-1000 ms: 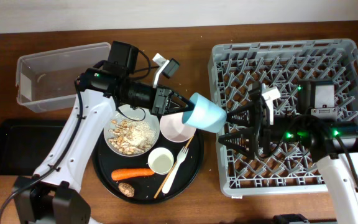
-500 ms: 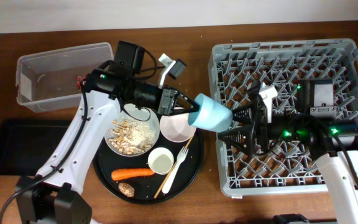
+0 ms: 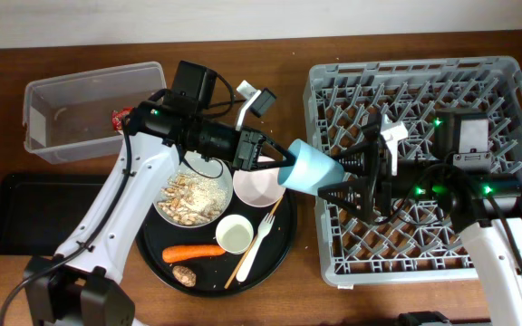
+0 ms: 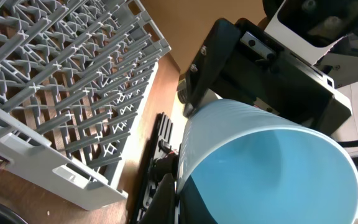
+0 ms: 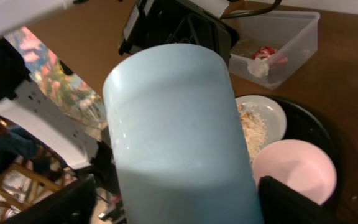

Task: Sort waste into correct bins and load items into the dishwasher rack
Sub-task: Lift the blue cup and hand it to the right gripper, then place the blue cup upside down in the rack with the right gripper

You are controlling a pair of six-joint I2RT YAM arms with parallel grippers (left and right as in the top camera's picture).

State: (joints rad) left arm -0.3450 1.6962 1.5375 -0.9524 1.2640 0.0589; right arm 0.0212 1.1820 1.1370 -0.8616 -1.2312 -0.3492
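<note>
Next, my right gripper takes the cup's base [image 3: 335,175] and loads the cup, because my left gripper is holding the light-blue cup's rim [image 3: 291,167] short of the dishwasher rack.
My left gripper [image 3: 281,168] is shut on the rim of the light-blue cup [image 3: 314,169] and holds it on its side in the air, between the round tray and the dishwasher rack [image 3: 415,65]. My right gripper [image 3: 344,177] is open, with its fingers on either side of the cup's base [image 5: 179,124]. The left wrist view shows the cup [image 4: 266,162] in the jaws [image 4: 176,186], with the rack [image 4: 73,74] beyond. The clear tub [image 3: 71,122] holds the red wrapper [image 3: 120,116] and the white tissue [image 5: 257,67].
A round black tray [image 3: 284,249] holds the plate of food scraps [image 3: 193,195], pink bowl [image 3: 259,186], small white cup [image 3: 234,234], fork [image 3: 263,234], chopstick [image 3: 252,249], carrot [image 3: 193,252] and brown lump [image 3: 184,274]. The shallow black tray [image 3: 25,213] lies at the left.
My left gripper has carried the cup to the right, towards the rack. The cup's base now sits between my right gripper's open fingers.
</note>
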